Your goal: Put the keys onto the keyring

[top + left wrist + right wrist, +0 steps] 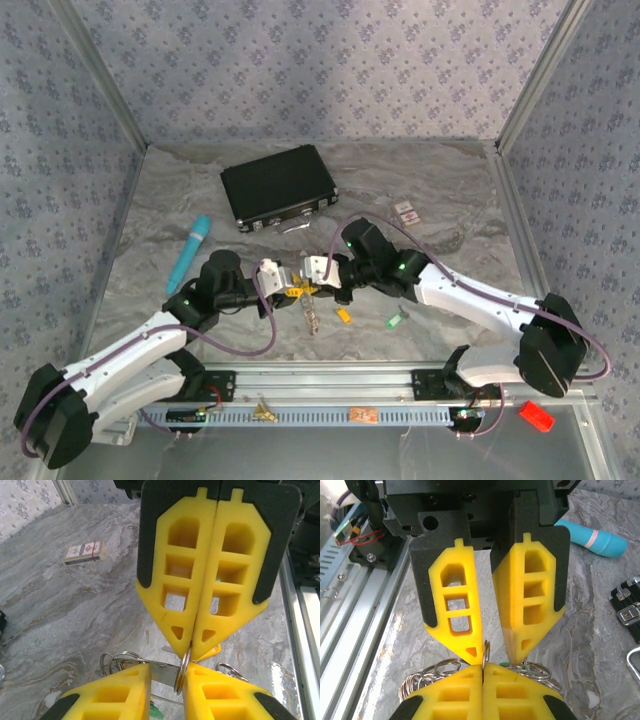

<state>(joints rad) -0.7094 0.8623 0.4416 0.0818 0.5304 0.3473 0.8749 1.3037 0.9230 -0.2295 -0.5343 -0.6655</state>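
The yellow key is next to my right gripper, which is holding the upright ring. So my left gripper should take the ring before my right gripper gets the key.
The keyring, a chain of silvery rings, hangs between my two grippers at mid-table. My right gripper is shut on one upright ring, also seen from the left wrist. My left gripper faces it with its jaws slightly apart. That ring and a flat metal key blade lie in the gap between its fingers. A yellow key head shows just behind the right gripper's tips. From above, a yellow key and a green key lie loose on the table to the right.
A black case lies at the back. A teal stick lies to the left and a small card at the back right. The metal rail runs along the near edge, with a red object at the right.
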